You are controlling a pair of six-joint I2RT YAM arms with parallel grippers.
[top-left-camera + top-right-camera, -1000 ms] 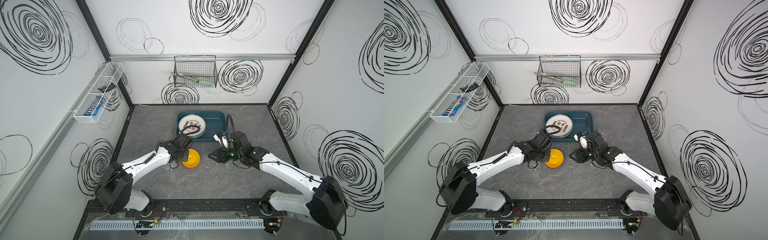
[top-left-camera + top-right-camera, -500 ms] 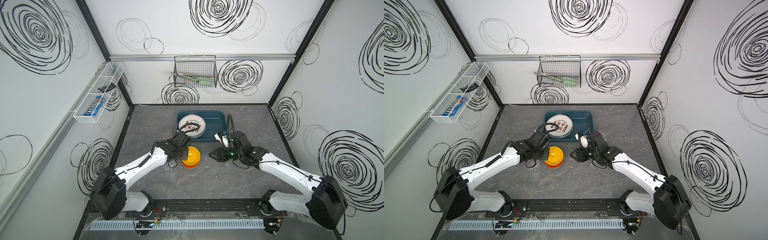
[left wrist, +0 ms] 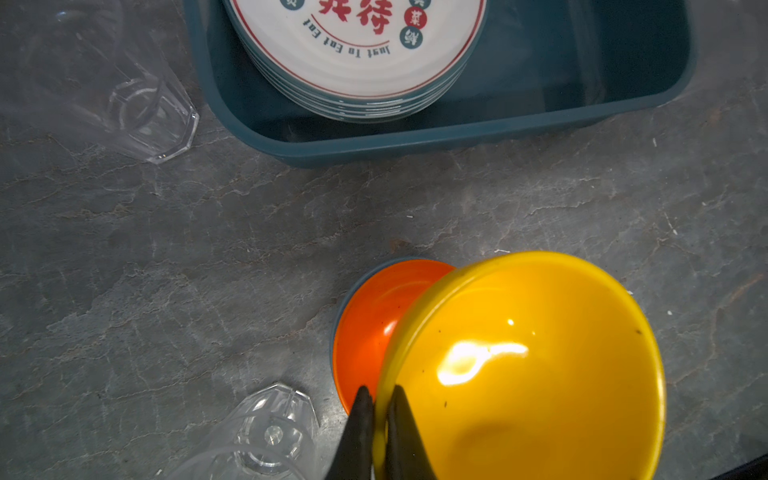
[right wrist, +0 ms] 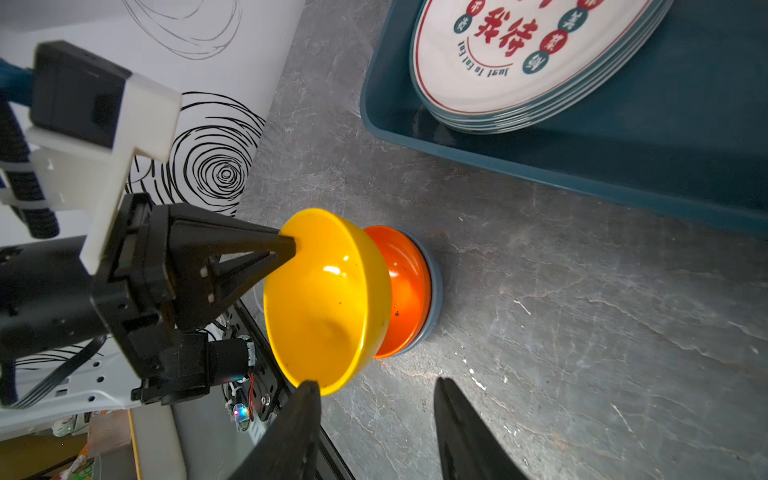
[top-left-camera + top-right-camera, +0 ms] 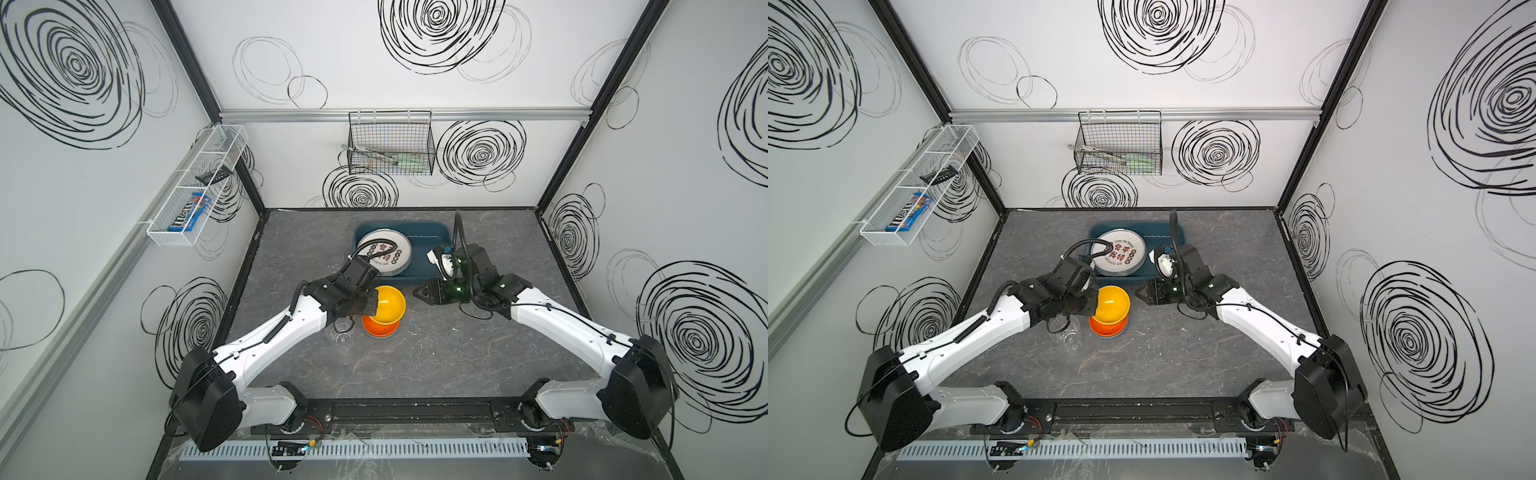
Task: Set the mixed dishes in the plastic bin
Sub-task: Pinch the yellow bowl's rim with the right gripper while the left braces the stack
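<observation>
White plates [image 5: 385, 251] take up the bin on my left gripper's side, so my right gripper should grab the yellow bowl by its free rim [image 5: 404, 305] to put it in the empty half.
My left gripper [image 3: 379, 392] is shut on the rim of a yellow bowl [image 3: 528, 365], holding it tilted above an orange bowl [image 3: 370, 324]. The orange bowl sits nested in a blue bowl [image 4: 434, 291] on the table. In both top views the yellow bowl [image 5: 388, 305] [image 5: 1113, 305] hangs just in front of the plastic bin [image 5: 428, 237]. A stack of white plates [image 5: 384, 251] with Chinese characters lies in the bin's left half. My right gripper [image 4: 376, 382] is open and holds nothing. It sits close to the right of the yellow bowl, one fingertip near its rim.
A clear tumbler [image 3: 257, 436] lies on the table under my left wrist, beside the bowls. Another clear tumbler [image 3: 137, 112] lies left of the bin. A black wire basket [image 5: 390, 145] hangs on the back wall, and a white wire tray [image 5: 195, 187] on the left wall.
My left gripper has lifted the yellow bowl off the orange bowl and tipped it toward the right. The right gripper has moved a little back, toward the bin.
</observation>
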